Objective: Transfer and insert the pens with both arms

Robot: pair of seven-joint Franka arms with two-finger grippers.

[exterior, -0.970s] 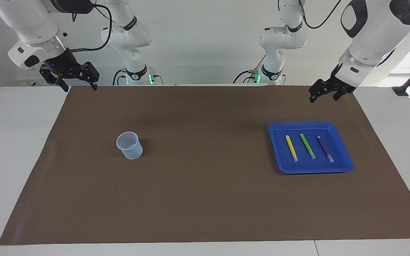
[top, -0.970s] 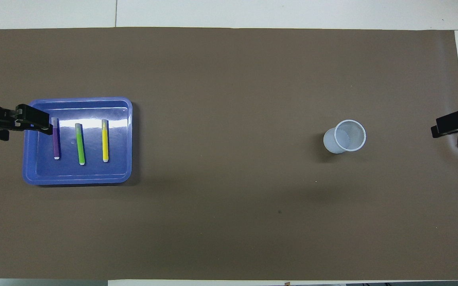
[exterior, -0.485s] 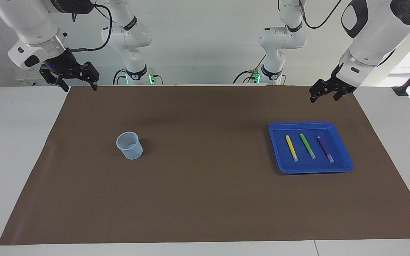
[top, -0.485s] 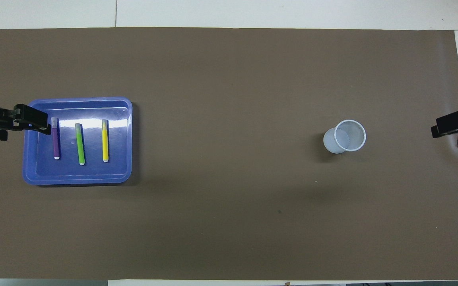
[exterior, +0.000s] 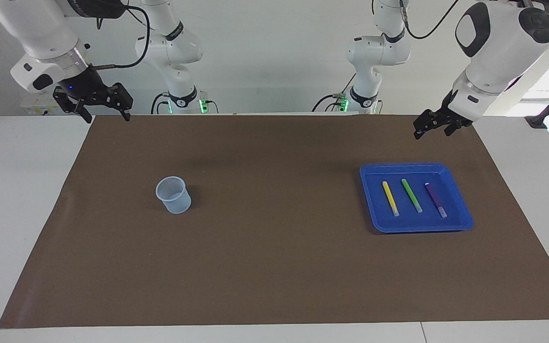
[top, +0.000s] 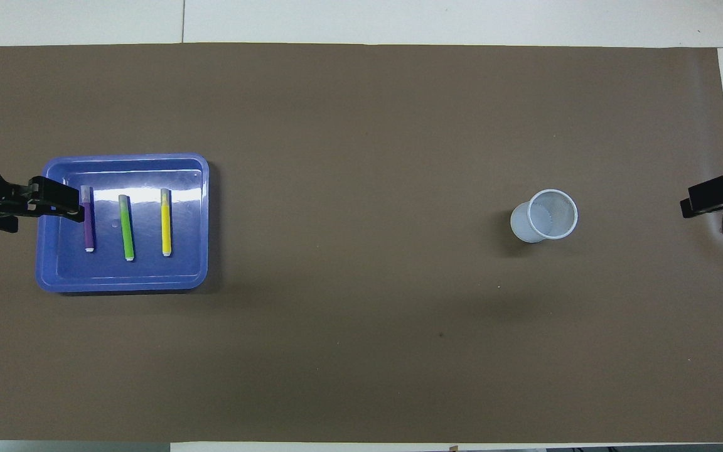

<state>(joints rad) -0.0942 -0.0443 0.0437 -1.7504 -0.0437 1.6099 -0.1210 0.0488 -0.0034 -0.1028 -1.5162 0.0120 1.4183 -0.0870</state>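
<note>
The purple pen is lying apart from the green pen, so my open left gripper keeps moving down until its fingers are on both sides of the purple pen's middle (exterior: pixel 435 200), and then closes.
Three pens lie side by side in a blue tray (exterior: pixel 465 221) toward the left arm's end of the table: yellow (exterior: pixel 390 198), green (exterior: pixel 411 195) and purple (exterior: pixel 435 200). The overhead view shows them too: purple (top: pixel 88 223), green (top: pixel 126 227), yellow (top: pixel 166 223). My left gripper (exterior: pixel 432 133) is open and empty, raised in the air. From above it (top: pixel 63 204) overlaps the tray's rim (top: pixel 123 285) beside the purple pen, touching nothing. My right gripper (exterior: pixel 106 116) is open and empty, and waits raised over the middle of the mat's edge at the right arm's end (top: pixel 706 199).
A pale translucent cup (exterior: pixel 173 194) stands upright on the brown mat (exterior: pixel 274 267) toward the right arm's end; from above it (top: pixel 545 216) looks empty. The lower parts of my own two white arms (exterior: pixel 174 52) stand at the robots' edge of the table.
My left arm has shifted slightly, and its gripper has drifted a little over the tray's edge. The right arm, pens and cup have not moved.
</note>
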